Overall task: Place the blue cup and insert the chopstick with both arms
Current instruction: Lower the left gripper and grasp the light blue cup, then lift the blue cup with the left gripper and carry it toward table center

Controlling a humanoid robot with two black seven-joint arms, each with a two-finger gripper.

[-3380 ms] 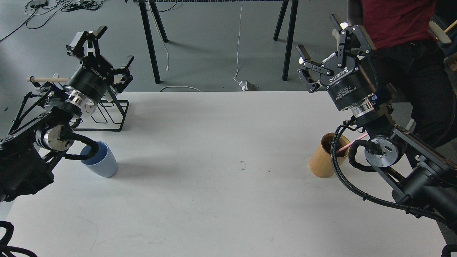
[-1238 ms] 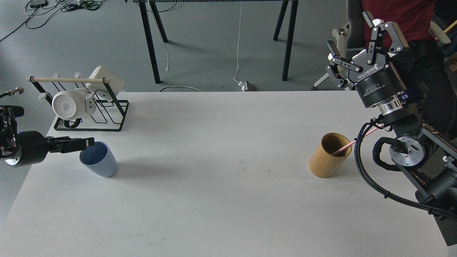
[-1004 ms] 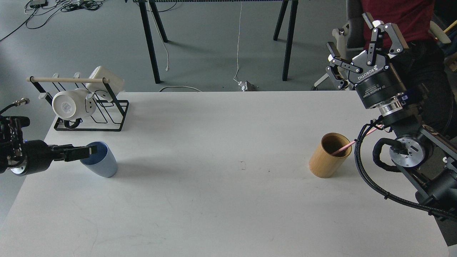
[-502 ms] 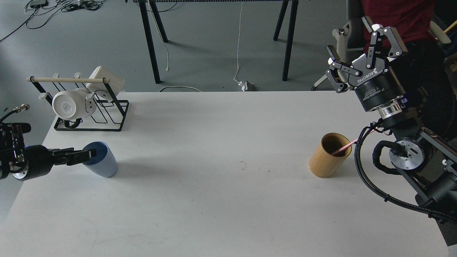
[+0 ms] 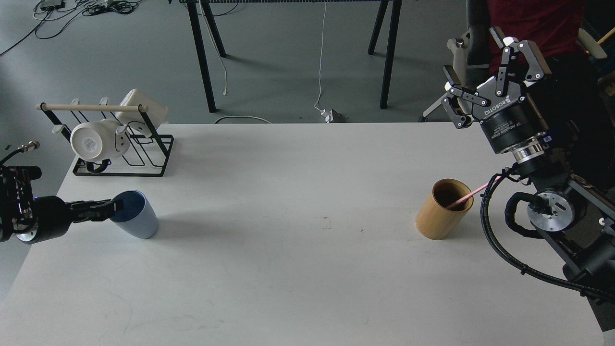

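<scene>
The pink chopstick (image 5: 482, 188) is leaning on the wooden cup's rim (image 5: 471, 195), so I expect it to tilt and lean on the blue cup's rim when I let go of it inside.
The blue cup (image 5: 139, 220) stands upright on the white table (image 5: 298, 269) at the left. My left gripper (image 5: 114, 207) comes in level from the left, and its tip reaches the cup's near rim. Seen side-on, its two fingers cannot be told apart. The pink chopstick (image 5: 465, 195) leans in a tan wooden cup (image 5: 438, 218) at the right, its upper end pointing right toward my right arm. My right gripper (image 5: 471, 54) is open and empty, raised high above and behind the wooden cup, fingers pointing up.
A black wire rack (image 5: 126, 154) with a pale wooden rod and white mugs (image 5: 93, 140) stands at the table's back left, behind the blue cup. A person in a red shirt (image 5: 533, 19) stands behind my right arm. Black table legs (image 5: 202, 53) stand beyond the far edge.
</scene>
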